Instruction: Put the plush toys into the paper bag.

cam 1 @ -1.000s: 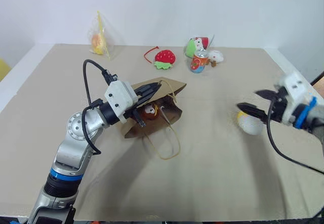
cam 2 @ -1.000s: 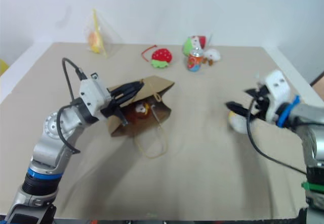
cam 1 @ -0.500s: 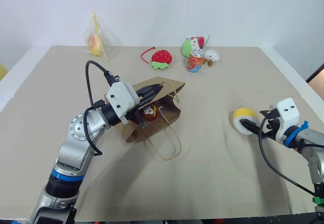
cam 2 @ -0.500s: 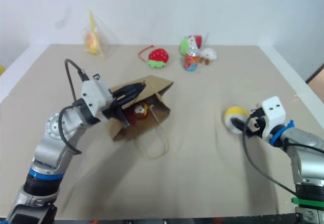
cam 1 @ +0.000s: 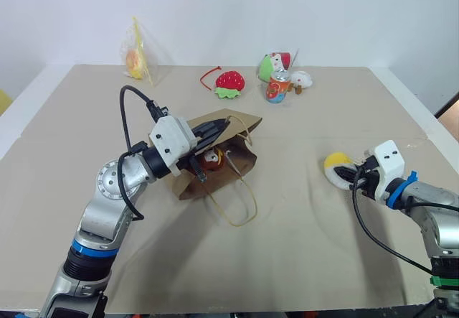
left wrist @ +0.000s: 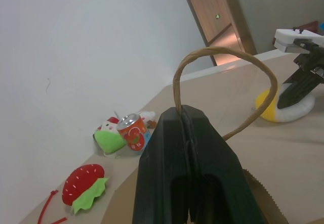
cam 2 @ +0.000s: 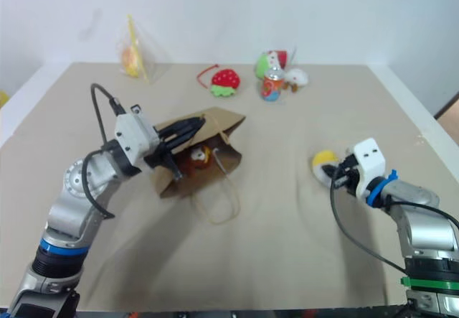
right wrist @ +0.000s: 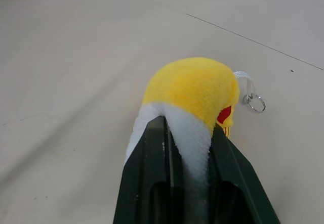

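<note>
The egg plush's yellow top [cam 1: 336,159] is ahead of my right gripper's fingers, so I should keep carrying the egg plush toward the paper bag's raised opening [cam 1: 232,158] until it is inside.
The brown paper bag [cam 1: 240,161] lies on its side at mid-table, mouth toward me. A brown monkey plush [cam 1: 211,159] sits inside the opening. My left gripper [cam 1: 217,127] is shut on one cord handle [left wrist: 226,53] and holds the bag's upper lip raised. The other handle [cam 1: 240,204] trails on the table. On the right, the white egg plush with a yellow top [cam 1: 335,164] rests on the table. My right gripper [right wrist: 187,128] is shut on its white lower part, squeezing it between both fingers.
Along the far edge lie a red strawberry plush [cam 1: 231,82], a printed drink can [cam 1: 280,88], a green and white plush [cam 1: 272,64] and a small white plush [cam 1: 302,80]. A clear plastic bag with orange contents [cam 1: 138,58] stands at the far left.
My right gripper has come down to the egg plush and closed on it. The left gripper has kept its hold on the bag handle.
</note>
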